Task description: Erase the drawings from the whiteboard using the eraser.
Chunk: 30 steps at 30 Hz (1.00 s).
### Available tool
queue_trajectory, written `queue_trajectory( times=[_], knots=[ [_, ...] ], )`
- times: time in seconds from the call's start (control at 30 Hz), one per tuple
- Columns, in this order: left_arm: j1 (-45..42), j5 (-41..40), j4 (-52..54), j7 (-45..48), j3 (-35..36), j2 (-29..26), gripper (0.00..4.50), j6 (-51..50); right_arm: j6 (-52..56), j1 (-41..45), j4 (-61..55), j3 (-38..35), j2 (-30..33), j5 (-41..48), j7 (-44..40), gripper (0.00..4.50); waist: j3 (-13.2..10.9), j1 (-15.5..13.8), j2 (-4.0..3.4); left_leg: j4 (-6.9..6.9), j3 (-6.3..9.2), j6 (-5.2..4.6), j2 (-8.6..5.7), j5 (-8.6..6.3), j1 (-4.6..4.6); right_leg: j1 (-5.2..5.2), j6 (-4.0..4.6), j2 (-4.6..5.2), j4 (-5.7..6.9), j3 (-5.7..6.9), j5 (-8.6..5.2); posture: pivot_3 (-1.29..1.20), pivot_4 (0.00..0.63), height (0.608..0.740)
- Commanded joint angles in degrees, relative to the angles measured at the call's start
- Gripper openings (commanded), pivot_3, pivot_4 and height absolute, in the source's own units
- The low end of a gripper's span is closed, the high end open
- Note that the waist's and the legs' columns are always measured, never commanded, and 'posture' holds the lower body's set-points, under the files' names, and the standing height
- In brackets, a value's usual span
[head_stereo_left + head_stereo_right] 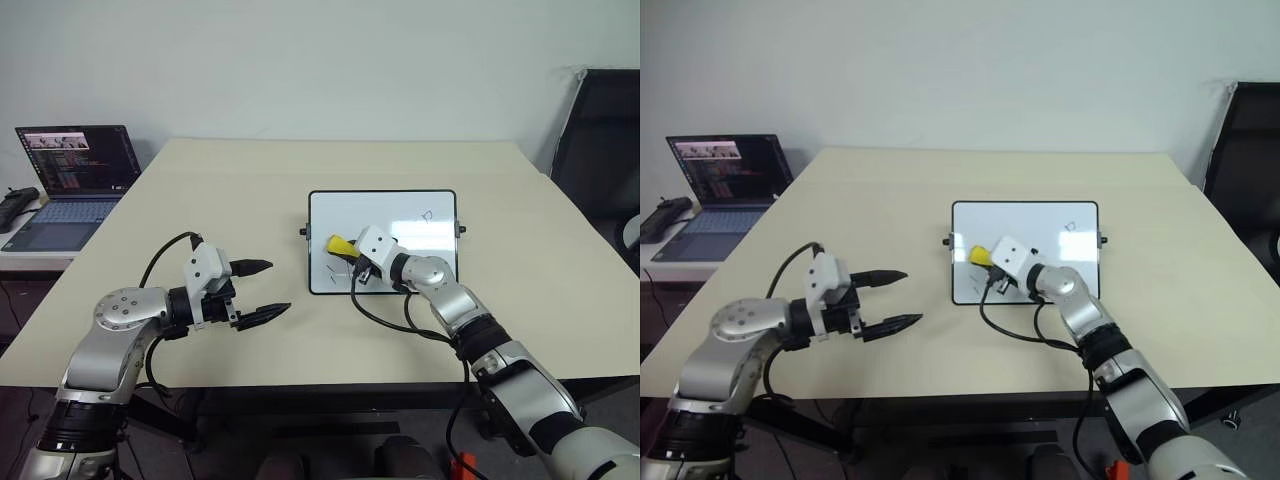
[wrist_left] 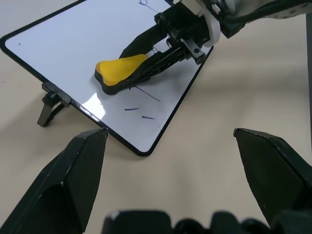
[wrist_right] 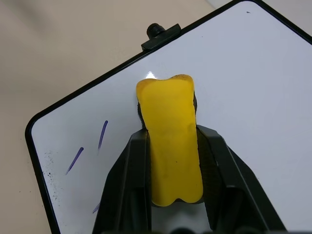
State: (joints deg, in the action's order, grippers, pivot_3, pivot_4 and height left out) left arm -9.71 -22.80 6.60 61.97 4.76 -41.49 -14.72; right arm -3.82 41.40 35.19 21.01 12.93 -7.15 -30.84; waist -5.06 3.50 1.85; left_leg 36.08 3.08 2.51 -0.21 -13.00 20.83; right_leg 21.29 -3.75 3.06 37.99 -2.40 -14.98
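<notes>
My right gripper should wipe the eraser back toward the whiteboard's near edge, because short blue strokes are at the whiteboard's near corner, outside the eraser's bottom side.
The whiteboard lies flat on the table ahead of me, black-framed, with small knobs on its short sides. My right gripper is shut on the yellow eraser, holding it over the board's left part with the dark underside down, at or just above the surface. Blue drawings show as short strokes by the eraser near the board's near left corner, and as a small scribble at the far right. My left gripper hovers open over the table, left of the board, holding nothing.
An open laptop sits on a side surface at the far left, with a black object beside it. A dark chair stands past the table's right edge. The beige table surrounds the board.
</notes>
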Motion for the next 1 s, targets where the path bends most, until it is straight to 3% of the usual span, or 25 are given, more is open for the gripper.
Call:
queue_trajectory(
  times=[0.03,0.23,0.47,0.6,0.63,0.67,0.7,0.73,1.0],
  knots=[
    [0.1,-1.2,2.2,0.0,1.9,-1.1,4.50,0.2,-0.5,0.6,2.0,-1.3,0.1,-1.5,1.2,0.94,0.1,0.0,0.00,0.00,0.01,0.00,0.00,0.00,0.00,0.00,0.00,0.00,0.01,0.00,0.00,0.00,0.000,0.740],
    [0.1,-1.3,2.5,-0.2,1.9,-1.3,4.50,-0.2,-1.7,0.4,4.4,-1.2,0.2,-2.5,1.6,0.94,0.6,-0.1,-0.02,0.00,0.02,0.00,0.00,0.00,-0.01,0.00,0.01,-0.01,0.00,0.00,0.01,0.00,0.000,0.740],
    [-1.3,-1.1,1.7,0.2,1.2,-1.7,4.50,-0.3,3.6,-6.4,-0.8,6.5,0.7,-4.0,-11.8,0.94,1.5,-0.1,0.01,-0.04,0.04,0.00,0.03,-0.01,-0.02,-0.01,0.06,-0.02,-0.02,0.02,-0.06,0.00,0.000,0.740],
    [-2.0,-1.3,1.7,0.1,1.0,-1.8,4.50,-0.4,5.3,-7.9,-3.2,5.7,0.5,-4.1,-11.8,0.93,1.7,-0.1,-0.14,-0.04,0.02,0.00,0.04,-0.01,-0.11,-0.07,0.26,-0.05,0.01,-0.02,-0.22,0.00,0.000,0.740],
    [-2.1,-1.3,1.7,0.1,1.0,-1.8,4.50,-0.4,5.5,-7.9,-3.5,5.5,0.5,-4.2,-11.6,0.90,1.7,-0.1,-0.11,-0.03,0.03,0.00,0.04,-0.01,-0.17,-0.12,0.28,-0.05,0.01,-0.02,-0.23,0.00,0.150,0.740],
    [-2.2,-1.2,1.5,0.2,0.9,-1.7,4.50,-0.4,5.1,-7.3,-3.0,5.0,0.4,-4.5,-10.3,0.89,-0.3,-0.2,-0.27,-0.03,0.06,0.00,0.04,-0.01,-0.23,-0.16,0.31,-0.06,0.01,0.00,-0.25,0.00,0.150,0.740],
    [-2.3,-1.2,1.3,0.2,0.8,-1.7,4.50,-0.3,4.8,-6.9,-2.6,4.6,0.3,-4.8,-9.4,0.89,-1.1,-0.2,0.09,0.02,0.04,0.03,0.13,-0.05,-0.64,-0.31,0.47,0.01,0.00,-0.02,-0.39,0.00,0.150,0.740],
    [-2.5,-1.1,1.2,0.3,0.7,-1.7,4.50,-0.3,4.4,-6.2,-2.0,4.0,0.3,-5.0,-8.2,0.88,-1.8,-0.2,-0.07,-0.05,0.08,0.16,0.15,-0.13,-0.93,-0.47,0.50,-0.01,-0.13,-0.05,-0.41,0.00,0.150,0.740],
    [-3.3,-1.0,0.8,0.2,0.1,-1.4,4.50,-0.2,2.1,-1.3,0.1,0.8,0.9,-5.0,-1.8,0.88,-3.2,-0.3,-0.49,-0.08,0.41,0.00,0.34,-0.03,-0.83,-0.31,0.54,-0.03,0.04,-0.06,-0.39,0.00,0.150,0.740]
  ],
)
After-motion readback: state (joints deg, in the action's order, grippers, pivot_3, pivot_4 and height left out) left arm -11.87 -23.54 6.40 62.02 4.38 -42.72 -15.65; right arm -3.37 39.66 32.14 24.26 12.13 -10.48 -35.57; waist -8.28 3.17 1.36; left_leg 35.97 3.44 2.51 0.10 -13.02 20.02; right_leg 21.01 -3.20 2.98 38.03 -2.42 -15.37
